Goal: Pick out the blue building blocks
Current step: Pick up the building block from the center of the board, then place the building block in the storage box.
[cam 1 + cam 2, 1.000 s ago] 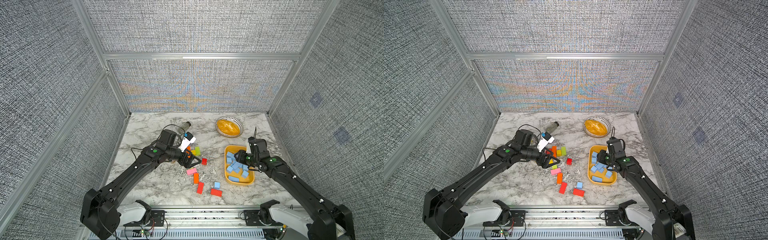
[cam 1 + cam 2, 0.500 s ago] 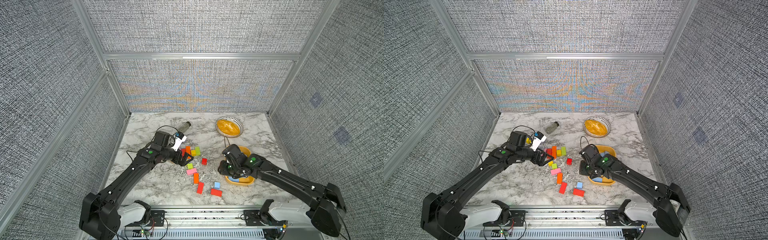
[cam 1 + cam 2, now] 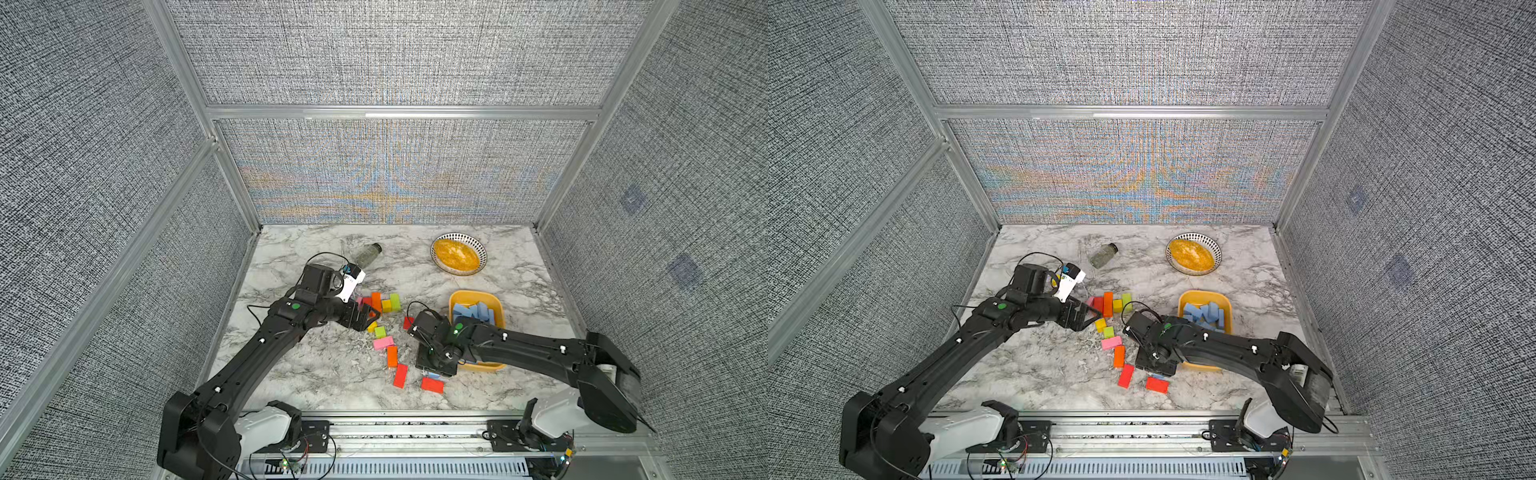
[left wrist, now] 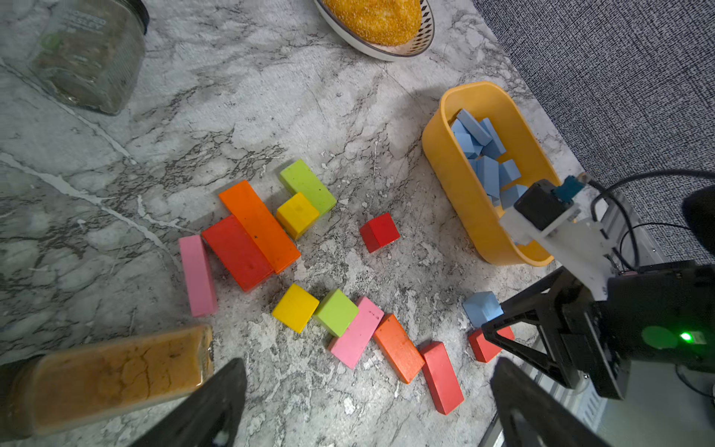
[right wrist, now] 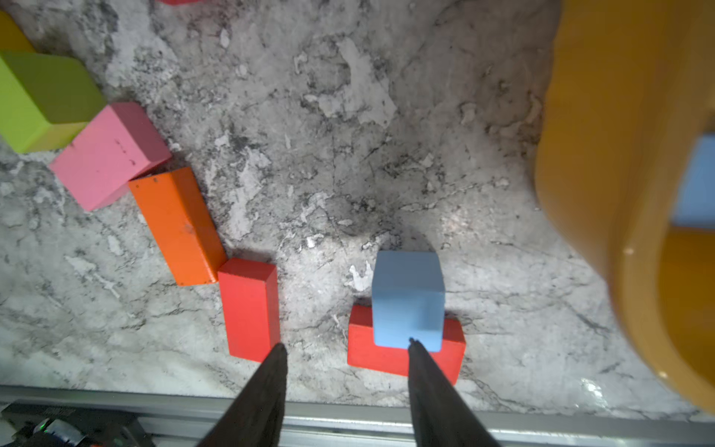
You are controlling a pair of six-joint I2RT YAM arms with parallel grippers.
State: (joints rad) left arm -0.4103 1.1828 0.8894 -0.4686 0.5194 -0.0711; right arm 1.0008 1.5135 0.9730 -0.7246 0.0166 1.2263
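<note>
I keep moving my right gripper toward the cube [image 5: 408,299] until its open fingers, which are parallel to the blue cube's free sides [image 5: 375,302], are on either side of it, then close them.
Several blue building blocks [image 3: 473,311] [image 3: 1206,312] [image 4: 483,162] lie piled in a yellow bin [image 3: 454,300] [image 4: 456,174] at the right. One more blue cube [image 5: 406,298] [image 4: 479,307] stands on the marble against a red block [image 5: 390,360] near the front edge. My right gripper [image 5: 346,346] [image 3: 436,368] hangs open just above and in front of this cube, with nothing between its fingers; one fingertip [image 5: 414,348] overlaps the cube's near edge. My left gripper [image 4: 369,365] [image 3: 365,318] is wide open and empty over the coloured blocks.
Red, orange, yellow, green and pink blocks [image 3: 384,328] [image 4: 271,240] are scattered mid-table. A patterned bowl of orange grains [image 3: 457,253] and a lying glass jar [image 3: 368,255] sit at the back. A spice jar [image 4: 108,375] lies by the left gripper. The front rail [image 5: 348,414] runs close in front of the right gripper.
My right arm has swung from over the yellow bin to the front, down over the loose blue cube, its jaws widening. The left gripper has drawn back slightly to the left.
</note>
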